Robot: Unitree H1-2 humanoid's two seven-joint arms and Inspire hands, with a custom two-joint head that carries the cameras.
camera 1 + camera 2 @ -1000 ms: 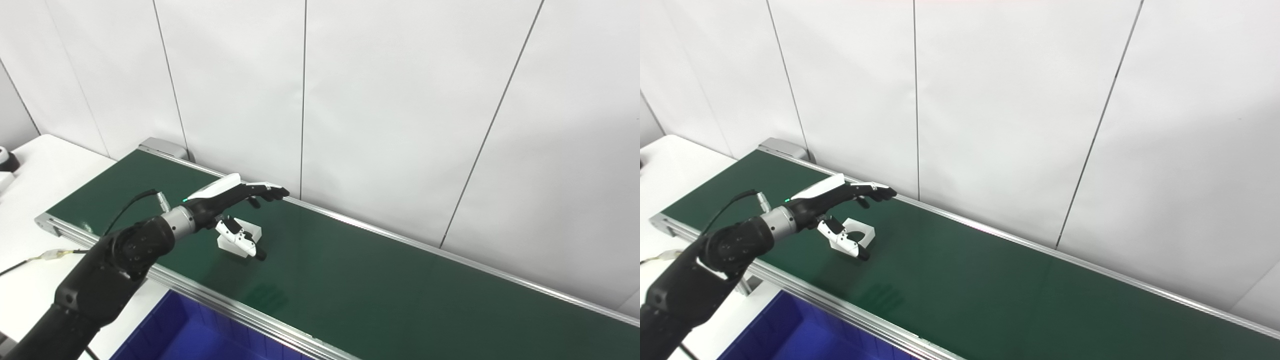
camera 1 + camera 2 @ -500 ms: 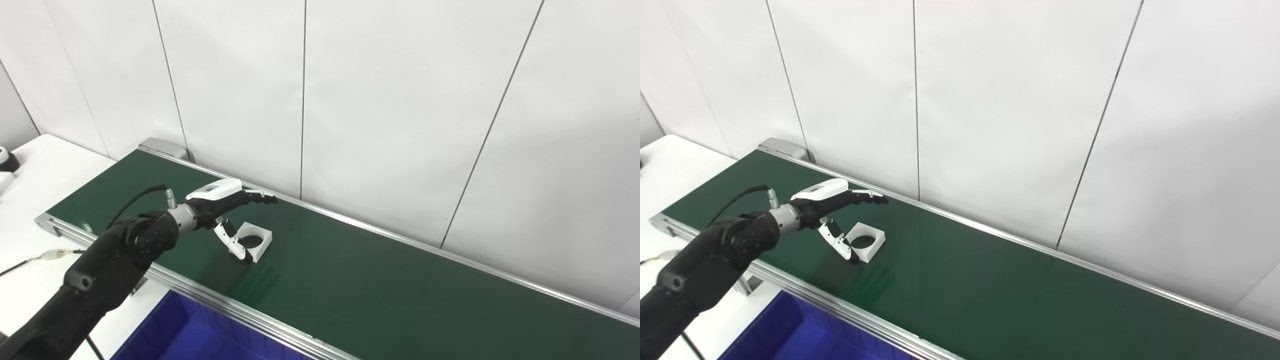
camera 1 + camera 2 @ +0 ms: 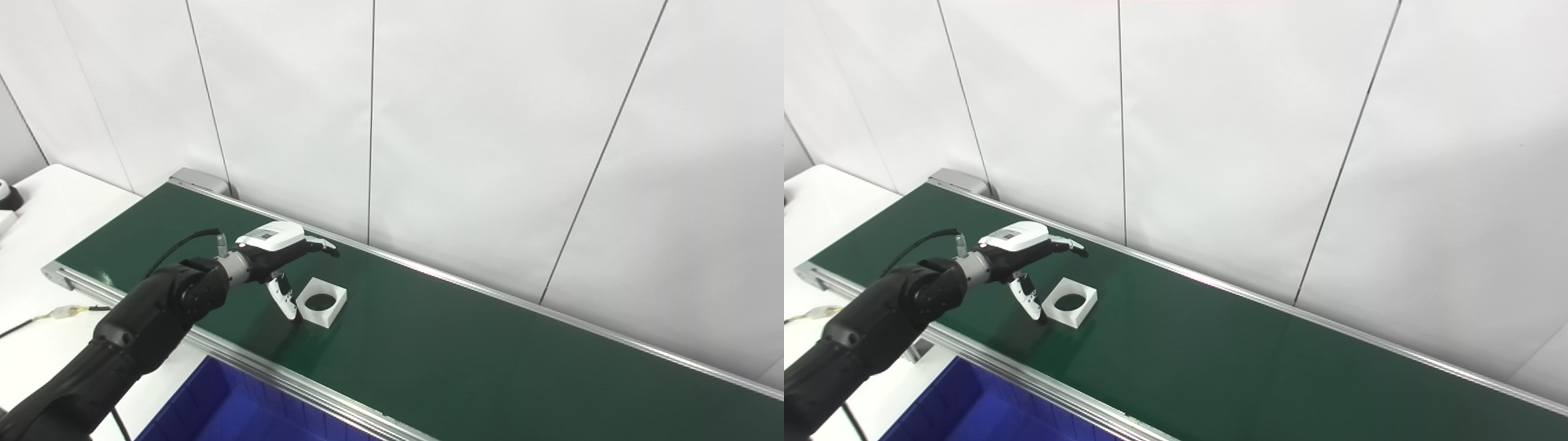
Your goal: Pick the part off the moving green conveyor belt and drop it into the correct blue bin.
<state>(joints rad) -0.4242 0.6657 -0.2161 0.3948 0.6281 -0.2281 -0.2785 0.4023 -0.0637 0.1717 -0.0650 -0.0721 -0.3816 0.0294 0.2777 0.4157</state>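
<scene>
I see dark green inside the round hole (image 3: pixel 320 302), so the white square part (image 3: pixel 323 318) will come up as an empty frame that can be seen through when I lift it.
A white square part with a round hole (image 3: pixel 322 301) lies flat on the green conveyor belt (image 3: pixel 490 355). My left hand (image 3: pixel 282 257) hovers just left of it, open, with fingers stretched toward the back rail and the thumb pointing down beside the part's left edge. Nothing is held. A blue bin (image 3: pixel 245 410) sits below the belt's near rail at the bottom left. My right hand is out of sight.
A silver rail (image 3: pixel 318 389) edges the belt's near side, and another rail (image 3: pixel 490 288) runs along the white panelled wall. A white table (image 3: pixel 43 214) with a cable (image 3: pixel 37 318) lies to the left.
The part has moved right along the belt and out from under my left hand. The hand has turned palm down and lowered, staying open.
</scene>
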